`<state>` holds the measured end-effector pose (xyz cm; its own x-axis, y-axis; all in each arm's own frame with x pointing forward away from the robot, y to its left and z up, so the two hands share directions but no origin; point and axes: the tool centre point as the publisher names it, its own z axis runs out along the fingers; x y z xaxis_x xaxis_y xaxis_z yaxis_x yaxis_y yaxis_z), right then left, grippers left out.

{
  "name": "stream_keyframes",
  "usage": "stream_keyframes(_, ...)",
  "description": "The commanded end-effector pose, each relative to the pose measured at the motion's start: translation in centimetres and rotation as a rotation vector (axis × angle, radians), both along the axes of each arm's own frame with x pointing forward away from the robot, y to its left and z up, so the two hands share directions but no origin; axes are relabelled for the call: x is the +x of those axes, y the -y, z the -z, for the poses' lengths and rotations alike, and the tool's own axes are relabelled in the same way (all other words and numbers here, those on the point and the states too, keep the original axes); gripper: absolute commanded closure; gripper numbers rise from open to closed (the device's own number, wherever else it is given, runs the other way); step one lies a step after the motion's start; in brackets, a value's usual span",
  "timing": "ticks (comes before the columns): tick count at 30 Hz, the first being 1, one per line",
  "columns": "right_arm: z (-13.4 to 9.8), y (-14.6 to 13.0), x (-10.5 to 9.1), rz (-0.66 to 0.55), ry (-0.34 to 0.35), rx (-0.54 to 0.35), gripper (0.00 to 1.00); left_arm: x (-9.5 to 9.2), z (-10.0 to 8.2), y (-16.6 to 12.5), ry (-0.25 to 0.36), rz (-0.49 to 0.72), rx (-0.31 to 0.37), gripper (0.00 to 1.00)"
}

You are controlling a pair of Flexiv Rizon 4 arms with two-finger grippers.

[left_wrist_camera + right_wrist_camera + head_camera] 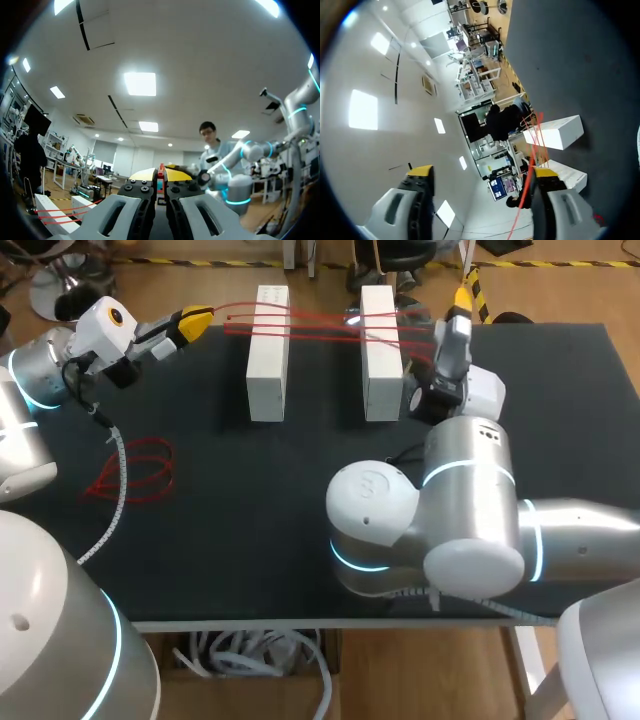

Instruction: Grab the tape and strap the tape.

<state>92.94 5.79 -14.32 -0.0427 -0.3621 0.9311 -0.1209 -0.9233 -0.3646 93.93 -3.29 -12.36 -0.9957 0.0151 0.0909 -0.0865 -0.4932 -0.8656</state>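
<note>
The red strand (310, 312) curves out from my left gripper's tips, so it will bend into a wide loop when my right gripper moves the strand's end across.
Several red tape strands (320, 325) run across two white blocks (268, 338) (380, 338) at the back of the black table (250, 550), one in a curve and the rest straight. My left gripper (195, 320), left of the blocks, is shut on the curved strand's left end; in the left wrist view a red bit shows between its closed tips (160, 174). My right gripper (460, 300) stands just right of the right block. In the right wrist view it (482, 172) is open, with the red strand (526, 187) against the inner side of one finger (545, 175). The blocks (552, 132) lie beyond it.
A loose heap of red tape (135, 475) lies on the table's left part, beside my left arm's white spiral cable (115, 490). My right arm's bulky elbow (430, 510) hangs over the table's middle right.
</note>
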Motion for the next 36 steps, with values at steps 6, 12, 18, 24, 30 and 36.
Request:
stream_keyframes(6, -0.3, -0.1, 0.2, -0.013, -0.004, 0.001, 0.52, -0.1, 0.0, 0.0, 0.0, -0.003, 0.0, 1.0)
stream_keyframes(12, -0.3, -0.5, 0.0, -0.021, -0.006, 0.002, 0.63, -0.1, 0.0, 0.0, 0.0, -0.003, 0.0, 1.0)
stream_keyframes(18, -0.2, -1.1, -0.1, -0.029, -0.01, 0.002, 0.58, -0.1, 0.0, 0.0, 0.0, -0.003, 0.0, 1.0)
stream_keyframes(24, -0.3, -1.6, -0.2, -0.039, -0.01, 0.005, 0.58, -0.1, 0.0, 0.0, 0.0, -0.003, 0.0, 1.0)
stream_keyframes(30, -0.3, -1.8, -0.4, -0.041, -0.012, 0.005, 0.72, -0.1, 0.0, 0.0, 0.0, -0.003, 0.0, 1.0)
stream_keyframes(36, -0.3, -1.9, -0.5, -0.034, -0.013, -0.006, 1.0, -0.1, 0.0, 0.0, 0.0, -0.003, 0.0, 1.0)
